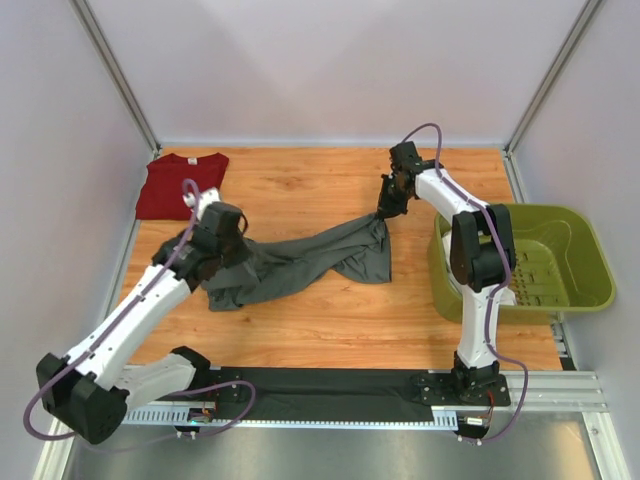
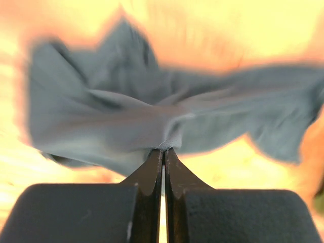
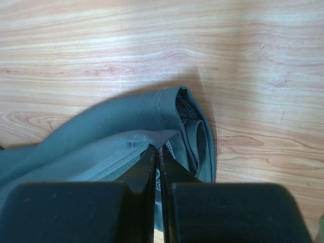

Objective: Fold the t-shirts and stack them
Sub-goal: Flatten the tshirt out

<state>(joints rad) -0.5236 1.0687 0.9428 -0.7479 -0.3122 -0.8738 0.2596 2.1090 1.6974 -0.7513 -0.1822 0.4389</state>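
Observation:
A fold above the grey t-shirt's bunched end [image 1: 234,290] is pinched in my left gripper, so I should pull that fold toward the black strip [image 1: 310,385] and spread the t-shirt out there.
A dark grey t-shirt [image 1: 300,262] hangs crumpled and stretched between both arms over the middle of the wooden table. My left gripper [image 1: 205,262] is shut on its left end; the left wrist view shows the tips [image 2: 164,150] pinching a fold of grey t-shirt [image 2: 116,116]. My right gripper [image 1: 386,212] is shut on the shirt's right end, and in the right wrist view its tips [image 3: 158,148] clamp a hemmed edge of the grey t-shirt [image 3: 126,126]. A dark red t-shirt [image 1: 180,184] lies folded flat at the far left corner.
An olive-green plastic basket [image 1: 580,262] stands at the right edge beside the right arm. A black strip [image 1: 330,392] runs along the near edge between the arm bases. White walls close in the table on three sides.

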